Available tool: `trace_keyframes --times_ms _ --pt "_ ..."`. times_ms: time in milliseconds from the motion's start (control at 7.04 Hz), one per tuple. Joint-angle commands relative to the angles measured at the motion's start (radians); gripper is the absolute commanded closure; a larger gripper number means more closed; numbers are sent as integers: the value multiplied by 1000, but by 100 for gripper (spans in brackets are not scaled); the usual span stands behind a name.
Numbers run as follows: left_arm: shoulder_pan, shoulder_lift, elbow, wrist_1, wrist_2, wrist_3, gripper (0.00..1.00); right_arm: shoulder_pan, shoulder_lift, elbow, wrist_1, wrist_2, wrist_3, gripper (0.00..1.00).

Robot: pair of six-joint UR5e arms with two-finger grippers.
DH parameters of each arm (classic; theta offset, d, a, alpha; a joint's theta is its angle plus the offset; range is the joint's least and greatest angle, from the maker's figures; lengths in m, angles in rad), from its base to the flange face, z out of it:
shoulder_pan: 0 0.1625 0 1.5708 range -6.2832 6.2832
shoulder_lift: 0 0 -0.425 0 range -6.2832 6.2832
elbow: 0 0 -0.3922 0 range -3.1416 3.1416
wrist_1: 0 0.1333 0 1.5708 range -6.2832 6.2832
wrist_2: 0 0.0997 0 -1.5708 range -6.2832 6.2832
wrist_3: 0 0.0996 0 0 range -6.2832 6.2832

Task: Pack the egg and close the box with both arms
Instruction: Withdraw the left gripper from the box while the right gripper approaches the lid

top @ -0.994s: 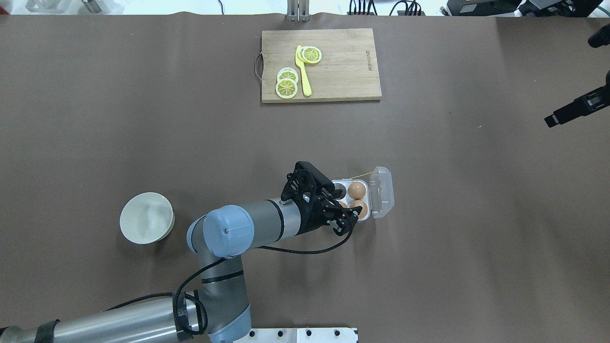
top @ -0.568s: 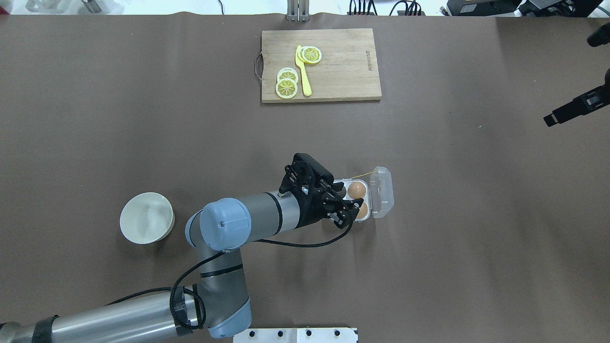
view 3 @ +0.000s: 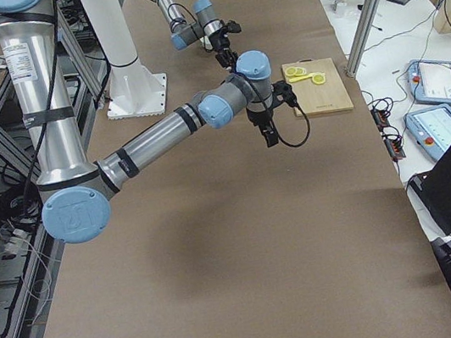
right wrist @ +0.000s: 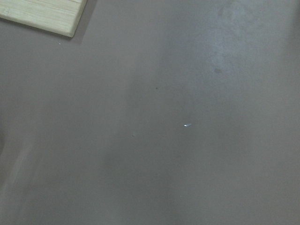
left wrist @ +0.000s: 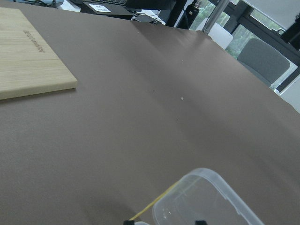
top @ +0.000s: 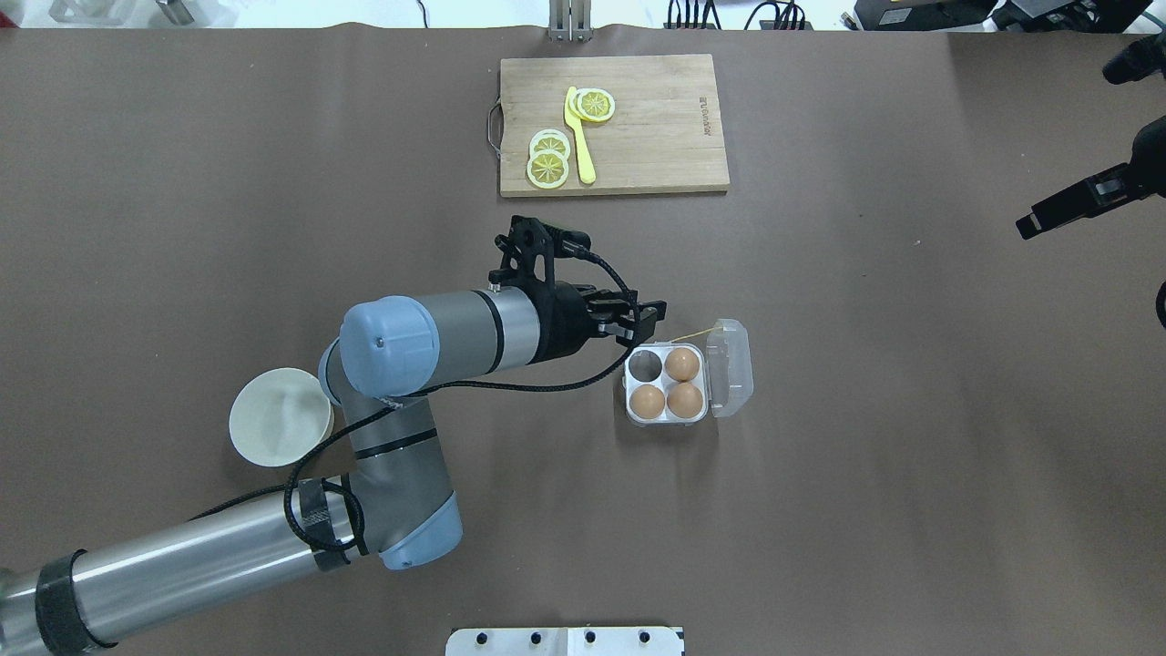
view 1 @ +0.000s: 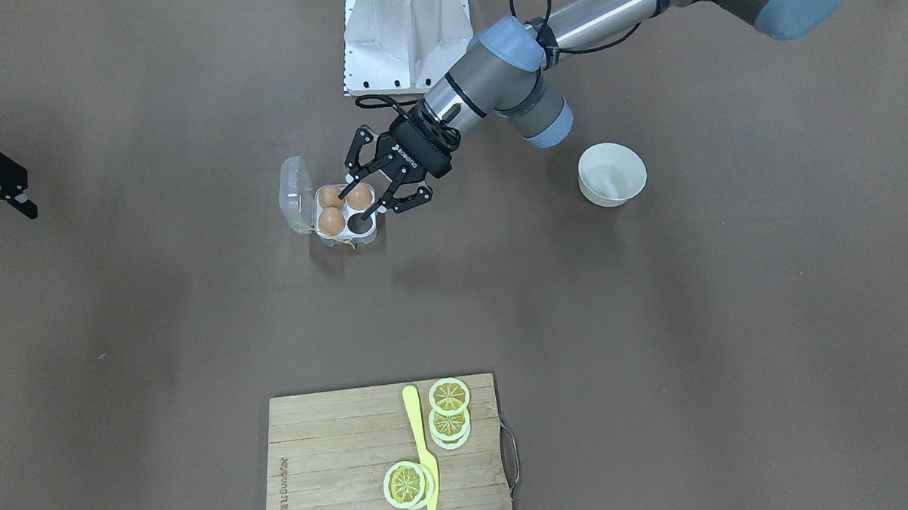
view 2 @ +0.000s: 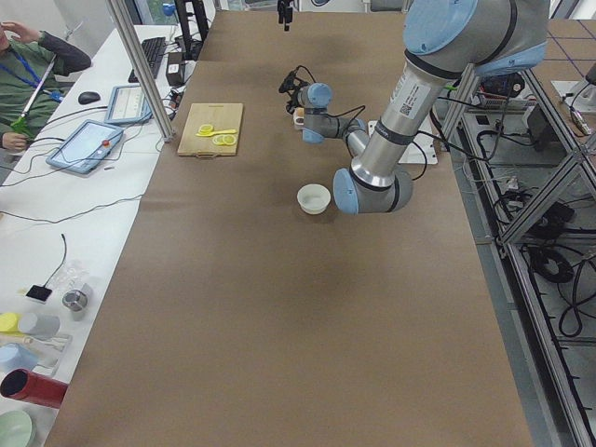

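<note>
My gripper will push the lid (view 1: 295, 194) over. The lid should swing down over the eggs and stay shut, because its edge (view 1: 314, 211) is joined to the clear box.
The clear box (top: 627, 394) lies near mid-table with its lid (top: 731, 367) open to the right and a yellow string (top: 692, 334) at its far edge. Three orange-brown eggs fill three cells: far right (top: 682, 363), near left (top: 648, 401) and near right (top: 685, 399). The far left cell (top: 646, 364) is empty. My left gripper (top: 639, 325) hovers just beyond the box's far left corner, open and empty. In the front view it (view 1: 355, 201) stands spread above the box (view 1: 372, 231). My right gripper (top: 1029, 225) hangs far right, above the table; I cannot tell its state.
A wooden cutting board (top: 656, 128) with lemon slices (top: 548, 159) and a yellow knife (top: 579, 137) lies at the far side. A white bowl (top: 280, 416) stands left of the box, by my left elbow. The white base (top: 565, 640) is at the near edge.
My left gripper has drawn up and away from the box's near left cell, toward the far left. An egg now shows whole in that cell. The right gripper has shifted slightly left.
</note>
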State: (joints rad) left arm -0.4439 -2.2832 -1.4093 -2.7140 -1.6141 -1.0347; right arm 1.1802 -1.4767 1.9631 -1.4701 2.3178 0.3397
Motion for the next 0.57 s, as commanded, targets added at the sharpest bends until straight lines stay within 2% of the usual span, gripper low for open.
trace_keyframes --times_ms 0,142,284,426 --pt "-50 69 -130 116 -13 -86 3 -72 21 3 60 0 167 1" --pt "-109 108 -152 134 -117 -161 3 -120 22 3 112 -6 282 3" --pt "-237 155 -152 155 -377 -171 3 -160 21 2 160 -9 356 13" --pt "-359 200 -161 212 -576 -173 3 -193 30 3 172 -9 413 41"
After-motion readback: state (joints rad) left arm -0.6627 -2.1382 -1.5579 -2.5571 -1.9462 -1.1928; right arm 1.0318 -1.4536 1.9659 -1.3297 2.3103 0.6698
